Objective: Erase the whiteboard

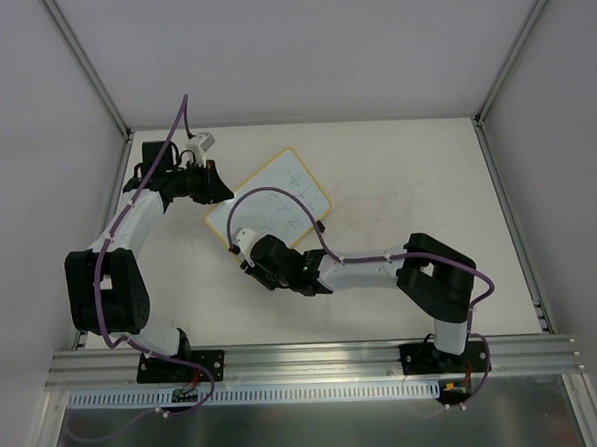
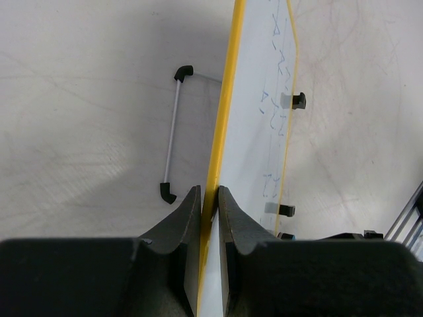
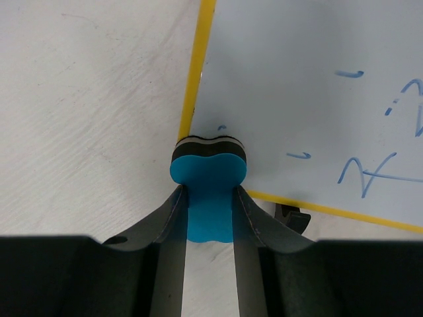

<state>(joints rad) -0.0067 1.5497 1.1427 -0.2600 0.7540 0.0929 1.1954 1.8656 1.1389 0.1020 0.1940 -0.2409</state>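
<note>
I can see blue marks still left along the whiteboard's near rim as the eraser gets to the whiteboard's yellow corner (image 3: pixel 183 134), so next my right gripper wipes the eraser back over those marks (image 3: pixel 365 175).
The whiteboard (image 1: pixel 275 197) lies at an angle in the middle of the table, white with a yellow rim and faint blue scribbles. My left gripper (image 1: pixel 214 184) is shut on its left rim; in the left wrist view the fingers (image 2: pixel 192 211) pinch the yellow rim (image 2: pixel 225 105), with the whiteboard (image 2: pixel 254 119) running away beyond them. My right gripper (image 1: pixel 246 248) is at the board's near corner, shut on a blue eraser (image 3: pixel 208 175) whose dark felt face rests on that corner of the whiteboard (image 3: pixel 297 86). Blue marks (image 3: pixel 370 173) lie to the eraser's right.
A thin white rod with black ends (image 2: pixel 171 135) lies on the table just left of the board. Two black tabs (image 2: pixel 299 100) stick out from the board's near right edge. An aluminium rail (image 1: pixel 316 358) runs along the near edge, and frame posts (image 1: pixel 88 64) stand at the back corners.
</note>
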